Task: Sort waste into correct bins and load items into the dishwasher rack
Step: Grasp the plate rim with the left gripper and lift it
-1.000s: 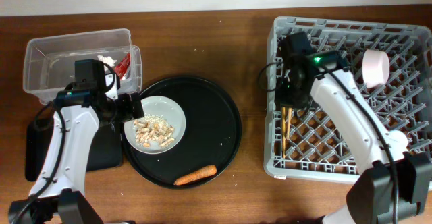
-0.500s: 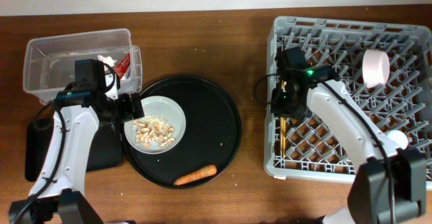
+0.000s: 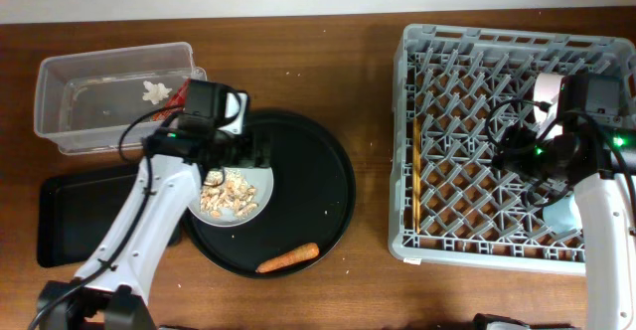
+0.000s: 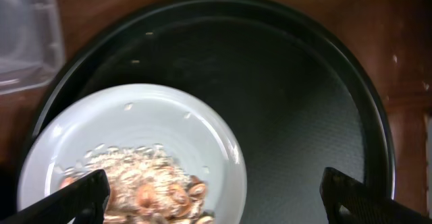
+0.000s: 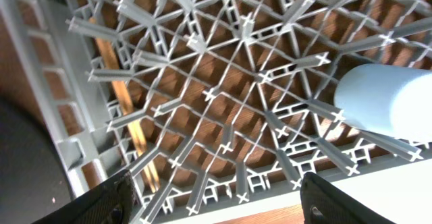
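Observation:
The beige food scraps (image 3: 229, 194) are in loose, separate bits. They will slide off into a pile when I tip the white plate (image 3: 258, 193).
My left gripper (image 3: 238, 163) (image 4: 216, 200) hangs open over the white plate (image 3: 256, 168) (image 4: 202, 133). Beige food scraps (image 3: 227, 193) (image 4: 145, 187) lie on that plate between the fingers. An orange carrot stick (image 3: 288, 257) rests on the round black tray. In the clear tub (image 3: 70, 111) are a white tissue (image 3: 152, 91) and a red wrapper (image 3: 179, 95). My right gripper (image 3: 510, 149) (image 5: 219, 207) is open and empty above the grey rack (image 3: 477, 52) (image 5: 40, 75). The chopsticks (image 3: 417, 176) (image 5: 125, 109) lie in the rack's left side. The rack also holds a white-pink cup (image 3: 549, 93) and a light-blue cup (image 3: 559, 214) (image 5: 385, 102).
The plate and carrot sit on a large round black tray (image 3: 318, 181) (image 4: 304, 116). A flat black rectangular tray (image 3: 84, 216) lies at the front left, under my left arm. The clear tub's corner (image 4: 27, 42) shows in the left wrist view.
My right gripper opened, let go of the chopsticks in the rack's left side and moved right. My left gripper shifted right, from the plate's left rim to over the plate.

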Controlling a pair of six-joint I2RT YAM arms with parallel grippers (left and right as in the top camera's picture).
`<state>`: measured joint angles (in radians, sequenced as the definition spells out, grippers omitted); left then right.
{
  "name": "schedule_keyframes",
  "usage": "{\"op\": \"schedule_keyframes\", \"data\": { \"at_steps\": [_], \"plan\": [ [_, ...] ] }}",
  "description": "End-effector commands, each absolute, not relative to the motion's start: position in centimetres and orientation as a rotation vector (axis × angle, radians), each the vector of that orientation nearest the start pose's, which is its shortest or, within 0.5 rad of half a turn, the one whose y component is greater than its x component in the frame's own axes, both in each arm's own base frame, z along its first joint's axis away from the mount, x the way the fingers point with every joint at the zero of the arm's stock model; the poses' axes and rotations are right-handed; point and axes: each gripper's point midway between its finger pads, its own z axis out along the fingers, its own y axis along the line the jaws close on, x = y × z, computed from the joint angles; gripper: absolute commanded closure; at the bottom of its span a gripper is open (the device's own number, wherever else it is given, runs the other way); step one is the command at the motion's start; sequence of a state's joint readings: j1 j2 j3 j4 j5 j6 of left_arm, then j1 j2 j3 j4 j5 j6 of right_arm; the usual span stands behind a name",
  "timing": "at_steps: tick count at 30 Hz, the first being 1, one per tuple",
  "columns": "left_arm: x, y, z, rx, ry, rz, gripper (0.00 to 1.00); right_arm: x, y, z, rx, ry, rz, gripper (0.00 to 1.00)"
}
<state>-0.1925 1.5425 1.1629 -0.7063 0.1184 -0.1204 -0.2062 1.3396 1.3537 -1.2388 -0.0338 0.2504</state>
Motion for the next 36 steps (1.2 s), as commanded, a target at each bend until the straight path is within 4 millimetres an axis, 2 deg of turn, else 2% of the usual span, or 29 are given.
{"op": "schedule_keyframes", "data": {
  "at_steps": [1, 6, 7, 14, 15, 16, 17, 19, 21, 22, 23, 26, 29, 35, 36],
  "plan": [
    [36.2, -11.9, 12.3, 0.197, 2.663, -0.249, 0.01, 27.3, -4.0, 19.2, 0.569, 2.786, 0.142, 0.22],
    [35.3, -14.4, 7.2, 0.241, 2.803, -0.246, 0.01, 26.2, -3.8, 18.2, 0.563, 2.842, 0.145, 0.21],
    [34.8, -15.1, 5.3, 0.272, 2.85, -0.234, 0.01, 26.0, -3.7, 17.8, 0.566, 2.853, 0.146, 0.21],
    [33.3, -15.4, 1.2, 0.31, 2.975, -0.194, 0.03, 25.9, -3.6, 17.6, 0.567, 2.857, 0.153, 0.21],
    [33.0, -15.3, 0.7, 0.311, 2.996, -0.186, 0.09, 26.0, -3.4, 17.6, 0.563, 2.857, 0.172, 0.21],
    [32.7, -15.1, 0.5, 0.312, 3.01, -0.179, 0.11, 26.0, -3.3, 17.6, 0.563, 2.856, 0.18, 0.21],
    [32.5, -15.1, 0.4, 0.312, 3.019, -0.176, 0.22, 26.0, -3.3, 17.6, 0.563, 2.856, 0.179, 0.21],
    [32.4, -15.0, 0.4, 0.312, 3.022, -0.174, 0.33, 26.1, -3.3, 17.6, 0.562, 2.853, 0.179, 0.21],
    [32.5, -14.0, 0.3, 0.254, 3.028, -0.086, 0.48, 26.1, -3.3, 17.6, 0.561, 2.853, 0.184, 0.21],
    [32.5, -13.4, 0.1, 0.235, 3.033, -0.041, 0.52, 26.1, -3.3, 17.6, 0.561, 2.853, 0.185, 0.21],
    [32.3, -13.4, -0.1, 0.232, 3.041, -0.039, 0.53, 26.1, -3.3, 17.6, 0.561, 2.853, 0.185, 0.21],
    [32.2, -13.4, -0.2, 0.232, 3.049, -0.035, 0.66, 26.1, -3.3, 17.6, 0.562, 2.853, 0.185, 0.21],
    [32.0, -13.7, -0.2, 0.237, 3.048, -0.03, 0.77, 26.1, -3.2, 17.7, 0.561, 2.852, 0.191, 0.21],
    [31.5, -14.6, -0.4, 0.276, 3.037, 0.026, 0.91, 26.1, -3.1, 17.7, 0.56, 2.852, 0.202, 0.2],
    [31.4, -14.8, -0.4, 0.284, 3.036, 0.026, 0.96, 26.1, -3.1, 17.7, 0.56, 2.853, 0.201, 0.2]
  ]
}}
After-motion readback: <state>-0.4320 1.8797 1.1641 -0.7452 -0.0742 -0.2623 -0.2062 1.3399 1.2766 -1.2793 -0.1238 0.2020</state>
